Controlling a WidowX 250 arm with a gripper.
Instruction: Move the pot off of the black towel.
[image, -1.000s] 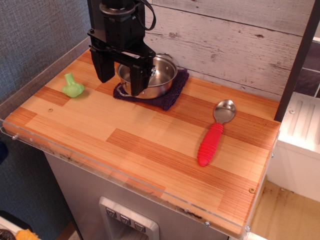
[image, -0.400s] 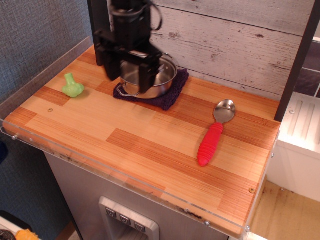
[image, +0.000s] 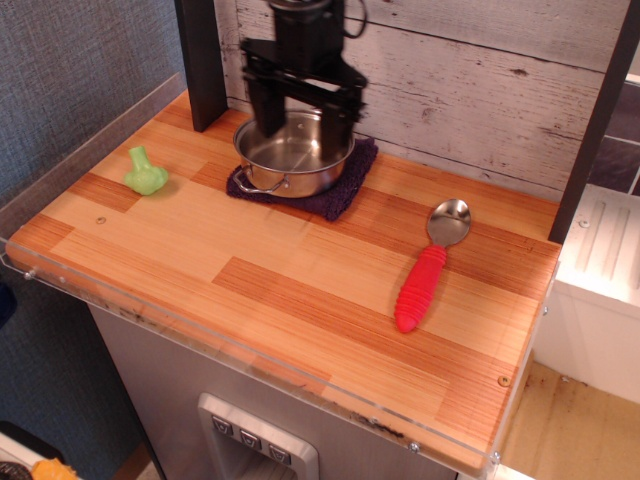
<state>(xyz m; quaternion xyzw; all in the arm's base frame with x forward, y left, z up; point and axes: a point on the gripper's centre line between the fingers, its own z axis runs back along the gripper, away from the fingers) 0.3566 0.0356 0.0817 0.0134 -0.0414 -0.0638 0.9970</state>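
I expect the black towel (image: 345, 190) to stay behind when I lift the pot away, because the towel's edges lie flat around the pot's smooth base (image: 308, 192).
The shiny steel pot (image: 292, 155) sits on the black towel (image: 335, 193) at the back of the wooden counter, near the plank wall. One wire loop handle shows at its front left. My black gripper (image: 303, 125) hangs over the back part of the pot, jaws open. One finger (image: 266, 112) is at the pot's back left rim and the other is at the back right. It holds nothing.
A red-handled metal spoon (image: 430, 265) lies to the right of the towel. A green toy (image: 145, 172) lies at the left. A dark post (image: 200, 62) stands at the back left. The counter's front edge (image: 250, 365) has a clear plastic strip.
My gripper has moved right and back, from the pot's front left side to above its back part. The pot and towel have not moved.
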